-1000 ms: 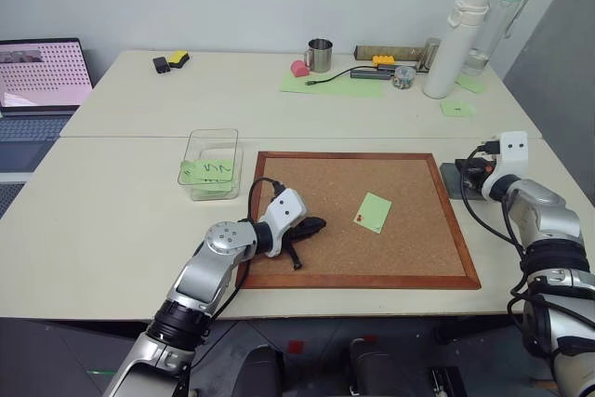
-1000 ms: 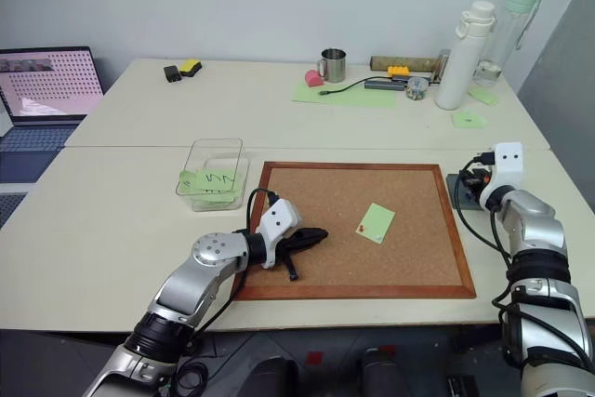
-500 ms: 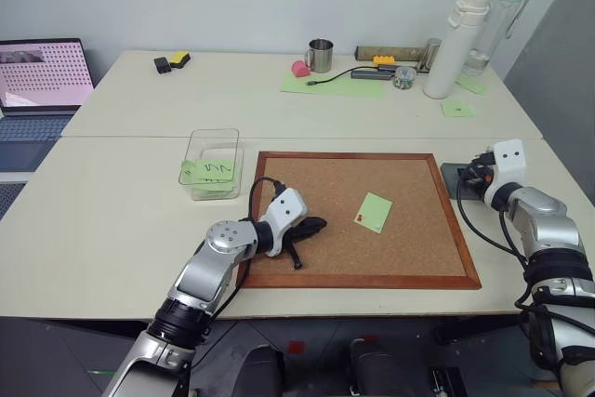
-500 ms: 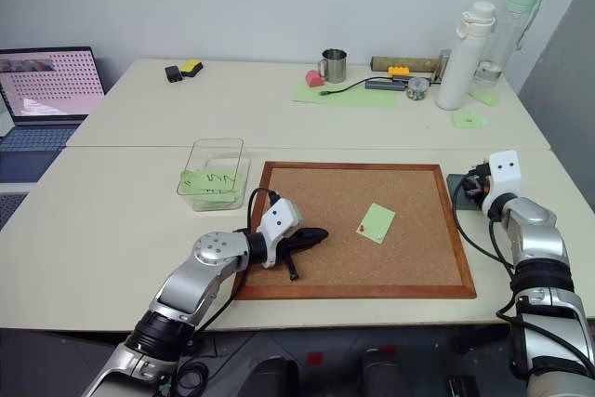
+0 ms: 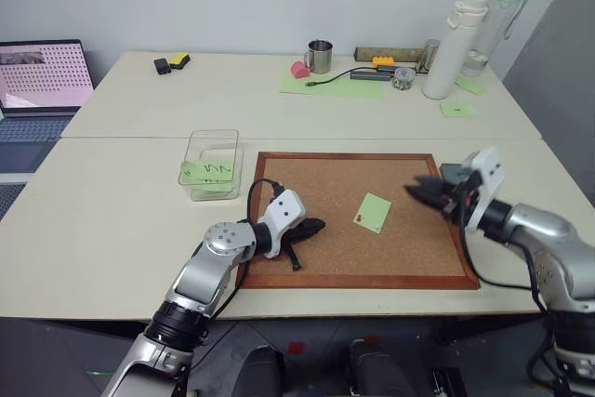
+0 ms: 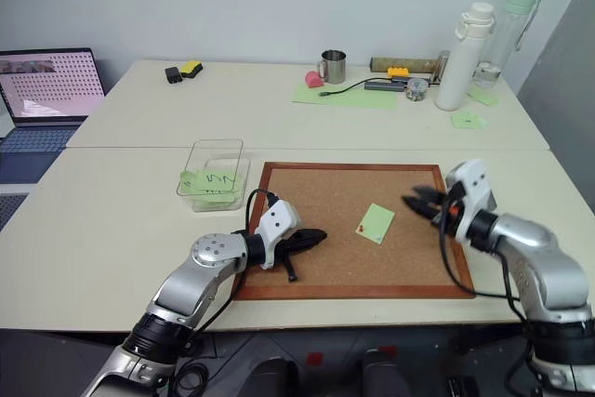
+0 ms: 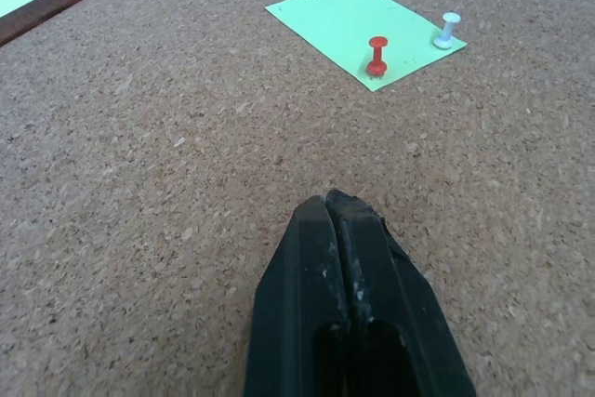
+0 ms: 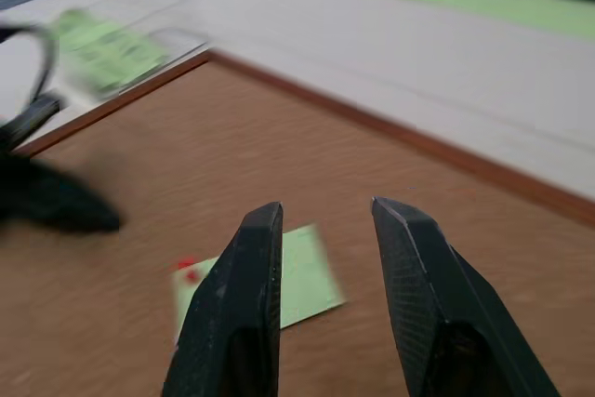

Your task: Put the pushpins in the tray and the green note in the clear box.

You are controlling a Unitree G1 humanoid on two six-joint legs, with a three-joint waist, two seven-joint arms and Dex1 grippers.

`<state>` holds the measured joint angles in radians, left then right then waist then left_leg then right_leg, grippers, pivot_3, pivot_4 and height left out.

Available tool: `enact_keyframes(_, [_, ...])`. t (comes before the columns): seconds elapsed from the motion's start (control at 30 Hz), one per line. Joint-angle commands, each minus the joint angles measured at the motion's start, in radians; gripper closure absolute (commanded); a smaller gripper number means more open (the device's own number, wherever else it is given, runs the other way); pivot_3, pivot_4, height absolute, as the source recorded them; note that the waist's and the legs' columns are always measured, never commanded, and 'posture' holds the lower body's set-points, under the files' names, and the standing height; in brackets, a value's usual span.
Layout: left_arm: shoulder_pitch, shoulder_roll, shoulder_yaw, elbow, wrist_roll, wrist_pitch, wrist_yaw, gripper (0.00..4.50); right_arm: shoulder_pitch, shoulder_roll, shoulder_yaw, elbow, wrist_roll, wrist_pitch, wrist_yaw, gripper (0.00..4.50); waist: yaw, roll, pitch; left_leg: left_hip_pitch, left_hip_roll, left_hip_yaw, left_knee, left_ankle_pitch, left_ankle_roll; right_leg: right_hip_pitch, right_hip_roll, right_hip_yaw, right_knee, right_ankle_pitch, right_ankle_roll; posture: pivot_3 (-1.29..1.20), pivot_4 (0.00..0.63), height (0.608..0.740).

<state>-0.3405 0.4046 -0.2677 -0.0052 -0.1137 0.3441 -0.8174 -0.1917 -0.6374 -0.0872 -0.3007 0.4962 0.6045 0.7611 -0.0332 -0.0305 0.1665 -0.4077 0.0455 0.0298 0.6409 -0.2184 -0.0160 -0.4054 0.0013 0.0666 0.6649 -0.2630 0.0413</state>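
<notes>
The red pushpin [image 5: 359,218] goes through the corner of the green note [image 5: 375,212]. The green note will come off the corkboard together with the pushpin when I lift.
The green note [image 5: 374,212] lies flat on the corkboard [image 5: 325,178], right of centre. A red pushpin [image 7: 376,53] stands in its near corner, and a pale whitish pushpin [image 7: 449,28] stands in another corner. My left gripper [image 5: 314,226] rests shut and empty on the cork, left of the note. My right gripper [image 5: 418,190] hovers open over the board's right side, pointing at the note [image 8: 279,281]. The dark grey tray [image 5: 450,172] peeks out behind it, off the board's right edge. The clear box [image 5: 212,160] sits left of the board.
Scribbled green notes [image 5: 209,172] lie in the clear box. A laptop [image 5: 42,72] stands far left. A mug [image 5: 319,55], a pale-green sheet [image 5: 339,84], a white bottle [image 5: 451,44] and a clear bottle [image 5: 502,16] stand at the back.
My right gripper has swung left from the tray to over the corkboard's right side and turned toward the note, still open. The left arm has stayed put.
</notes>
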Motion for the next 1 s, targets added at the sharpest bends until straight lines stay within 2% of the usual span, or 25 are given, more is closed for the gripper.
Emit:
enact_keyframes(0.03, [0.011,0.014,-0.022,0.026,0.016,0.026,-0.013,4.50,0.040,0.014,0.082,-0.075,-0.055,-0.050,-0.008,2.95,0.000,0.000,0.000,0.000,0.000,0.000,0.000,0.000,0.000,0.000,0.000,0.001,0.000,0.000,0.000,0.00,0.150,0.740])
enact_keyframes(0.27, [0.003,0.013,-0.028,0.032,0.016,0.025,-0.021,4.50,0.038,0.075,0.180,-0.003,-0.173,-0.133,-0.056,2.95,0.001,0.000,0.000,0.000,-0.001,0.001,0.000,0.000,0.000,0.000,0.000,0.000,0.000,0.000,0.000,0.00,0.150,0.740])
enact_keyframes(0.7, [0.012,0.020,-0.024,0.013,0.015,0.034,-0.019,4.50,0.039,0.127,0.212,0.144,-0.255,-0.220,-0.058,2.95,0.001,0.000,0.000,0.000,-0.001,0.001,0.000,0.000,0.000,0.000,0.000,0.000,0.000,0.000,0.000,0.00,0.150,0.740])
enact_keyframes(0.8, [0.016,0.020,-0.023,0.010,0.015,0.036,-0.017,4.50,0.045,0.142,0.203,0.138,-0.241,-0.215,-0.058,3.38,0.001,0.000,0.000,0.000,0.000,0.001,0.000,0.000,0.000,0.000,0.000,0.000,0.000,0.000,0.000,0.00,0.150,0.740])
enact_keyframes(0.97, [0.018,0.019,-0.023,0.007,0.014,0.038,-0.015,4.50,0.033,0.162,0.200,0.136,-0.233,-0.206,-0.064,4.47,0.001,0.000,0.000,0.000,0.000,0.001,0.000,0.000,0.000,0.000,0.000,0.000,0.000,0.000,0.000,0.00,0.150,0.740])
enact_keyframes(1.0, [0.018,0.019,-0.024,0.008,0.013,0.038,-0.015,4.50,0.032,0.164,0.198,0.135,-0.231,-0.204,-0.065,4.47,0.001,0.000,0.000,0.000,0.000,0.001,0.000,0.000,0.000,0.000,0.000,0.000,0.000,0.000,0.000,0.00,0.150,0.740])
